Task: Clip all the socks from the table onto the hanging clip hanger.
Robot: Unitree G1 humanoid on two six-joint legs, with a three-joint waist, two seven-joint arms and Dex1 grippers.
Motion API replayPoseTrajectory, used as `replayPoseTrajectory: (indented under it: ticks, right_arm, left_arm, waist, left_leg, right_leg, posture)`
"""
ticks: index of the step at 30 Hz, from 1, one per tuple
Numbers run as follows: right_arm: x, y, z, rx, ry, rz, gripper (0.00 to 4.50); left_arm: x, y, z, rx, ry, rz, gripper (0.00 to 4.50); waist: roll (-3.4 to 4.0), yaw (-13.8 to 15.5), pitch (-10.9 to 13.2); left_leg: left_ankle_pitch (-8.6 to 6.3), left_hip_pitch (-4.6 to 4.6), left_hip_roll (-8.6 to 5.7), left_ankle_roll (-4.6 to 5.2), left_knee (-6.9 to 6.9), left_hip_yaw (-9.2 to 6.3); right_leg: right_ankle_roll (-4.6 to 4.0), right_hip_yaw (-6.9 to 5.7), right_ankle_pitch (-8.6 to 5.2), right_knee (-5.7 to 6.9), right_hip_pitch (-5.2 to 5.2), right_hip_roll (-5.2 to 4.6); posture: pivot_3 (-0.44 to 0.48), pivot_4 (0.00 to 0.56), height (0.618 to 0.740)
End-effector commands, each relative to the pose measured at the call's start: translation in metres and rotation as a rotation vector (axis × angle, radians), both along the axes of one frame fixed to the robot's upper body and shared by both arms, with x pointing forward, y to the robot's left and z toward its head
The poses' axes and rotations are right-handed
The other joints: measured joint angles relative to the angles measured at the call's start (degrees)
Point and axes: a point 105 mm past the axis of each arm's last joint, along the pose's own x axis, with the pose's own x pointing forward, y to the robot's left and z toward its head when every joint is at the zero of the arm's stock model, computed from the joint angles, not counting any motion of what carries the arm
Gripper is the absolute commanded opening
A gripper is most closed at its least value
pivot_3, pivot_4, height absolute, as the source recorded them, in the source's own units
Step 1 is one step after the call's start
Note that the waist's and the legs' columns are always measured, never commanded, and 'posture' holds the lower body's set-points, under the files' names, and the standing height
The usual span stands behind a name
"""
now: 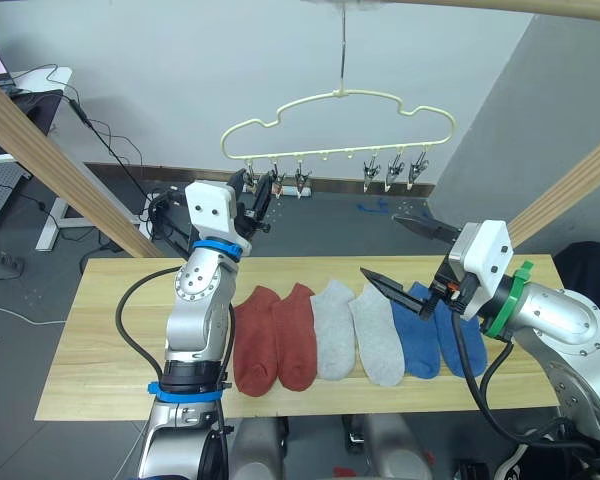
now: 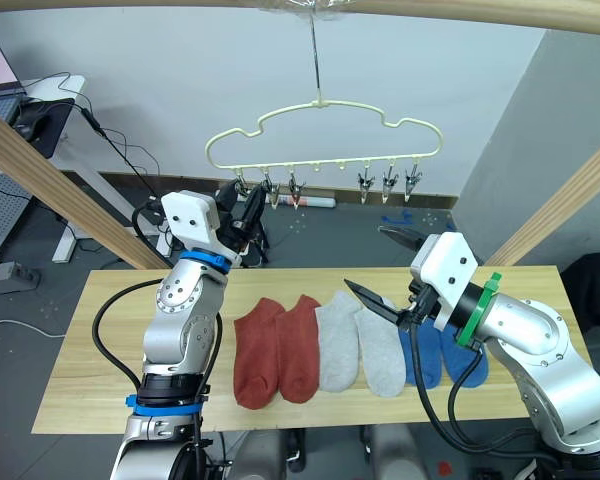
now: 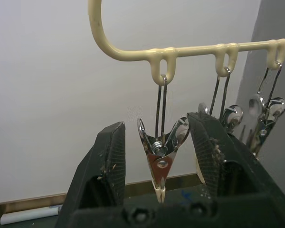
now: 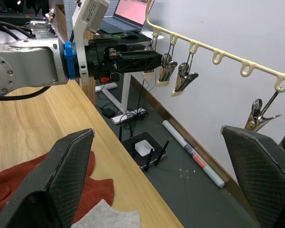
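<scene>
The outer blue sock [image 1: 449, 338] will come off by itself and leave its mate lying flat when I lift, because a clear edge [image 1: 436, 343] separates the two blue socks.
Six socks lie in a row on the table [image 1: 100, 350]: two rust red socks [image 1: 275, 340], two light grey socks [image 1: 358, 335] and two blue socks [image 1: 435, 345]. The cream clip hanger [image 1: 340, 98] hangs above the far edge, with metal clips along its bottom bar. My left gripper [image 1: 258, 195] is raised to the hanger's left end. It is open, and one clip [image 3: 160, 161] hangs between its fingers [image 3: 107, 156]. My right gripper [image 1: 400, 255] is wide open over the grey and blue socks and holds nothing.
Thick wooden poles [image 1: 50, 150] slant on both sides and cross overhead. A desk [image 1: 40, 90] with cables stands at the back left. A paper roll [image 4: 192, 154] and a small router [image 4: 145, 149] lie on the dark floor behind the table.
</scene>
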Motion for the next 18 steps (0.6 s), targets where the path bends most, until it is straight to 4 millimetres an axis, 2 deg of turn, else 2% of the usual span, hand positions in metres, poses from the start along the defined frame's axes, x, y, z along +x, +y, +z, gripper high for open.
replayPoseTrajectory:
  ticks: [1, 2, 5, 8, 12, 15, 17, 18]
  right_arm:
    - [-0.008, 0.005, 0.008, 0.015, -0.033, 0.03, 4.5]
    - [-0.008, 0.005, 0.008, 0.015, -0.033, 0.03, 4.5]
    - [-0.008, 0.005, 0.007, 0.014, -0.032, 0.028, 4.5]
    - [-0.009, 0.003, 0.003, 0.006, -0.021, 0.022, 4.5]
    - [-0.007, -0.004, -0.008, -0.006, 0.011, -0.015, 4.5]
    - [0.007, -0.041, -0.046, 0.008, 0.149, -0.24, 4.5]
    - [0.016, -0.072, -0.075, 0.006, 0.222, -0.426, 4.5]
    - [0.018, -0.082, -0.084, 0.004, 0.242, -0.484, 4.5]
  left_arm:
    - [-0.003, -0.002, 0.014, 0.012, -0.066, -0.002, 1.92]
    - [-0.003, -0.002, 0.015, 0.014, -0.069, -0.003, 1.79]
    - [-0.003, -0.002, 0.015, 0.02, -0.077, -0.007, 0.92]
    - [-0.004, -0.002, 0.015, 0.03, -0.081, -0.006, 0.32]
    - [-0.006, 0.0, 0.014, 0.053, -0.086, -0.003, 0.19]
    - [-0.008, 0.0, 0.012, 0.1, -0.085, -0.015, 0.19]
    - [-0.01, 0.0, 0.011, 0.125, -0.078, -0.03, 0.19]
    - [-0.011, 0.0, 0.011, 0.131, -0.077, -0.033, 0.19]
  waist:
    - [0.0, 0.0, 0.0]
    - [0.0, 0.0, 0.0]
    - [0.0, 0.0, 0.0]
    - [0.0, 0.0, 0.0]
    - [0.0, 0.0, 0.0]
    - [-0.01, 0.3, 0.0]
    - [-0.03, 0.4, 0.0]
    - [-0.02, 0.4, 0.0]
  left_leg:
    - [0.0, 0.0, 0.0, 0.0, 0.0, 0.0]
    - [0.0, 0.0, 0.0, 0.0, 0.0, 0.0]
    - [0.0, 0.0, 0.0, 0.0, 0.0, 0.0]
    - [0.0, 0.0, 0.0, 0.0, 0.0, 0.0]
    - [0.0, 0.0, 0.0, 0.0, -0.02, 0.0]
    - [0.0, -0.01, 0.0, -0.01, -0.03, -0.01]
    - [0.0, -0.03, 0.0, -0.02, -0.05, 0.01]
    - [0.0, -0.03, -0.01, -0.02, -0.05, 0.05]
  right_leg:
    - [0.0, 0.0, 0.0, 0.0, 0.0, 0.0]
    - [0.0, 0.0, 0.0, 0.0, 0.0, 0.0]
    - [0.0, 0.0, 0.0, 0.0, 0.0, 0.0]
    - [0.01, 0.0, 0.0, -0.01, 0.0, 0.0]
    - [0.02, 0.0, -0.01, -0.02, 0.0, 0.0]
    - [0.07, -0.01, -0.04, -0.03, -0.01, 0.0]
    - [0.09, -0.02, -0.05, -0.04, -0.01, -0.03]
    - [0.09, 0.0, -0.05, -0.04, -0.01, -0.05]
  posture:
    - [-0.167, 0.327, 0.74]
    - [-0.167, 0.327, 0.74]
    - [-0.167, 0.327, 0.74]
    - [-0.166, 0.326, 0.74]
    - [-0.166, 0.326, 0.74]
    - [-0.166, 0.326, 0.74]
    - [-0.151, 0.333, 0.74]
    - [-0.142, 0.339, 0.74]
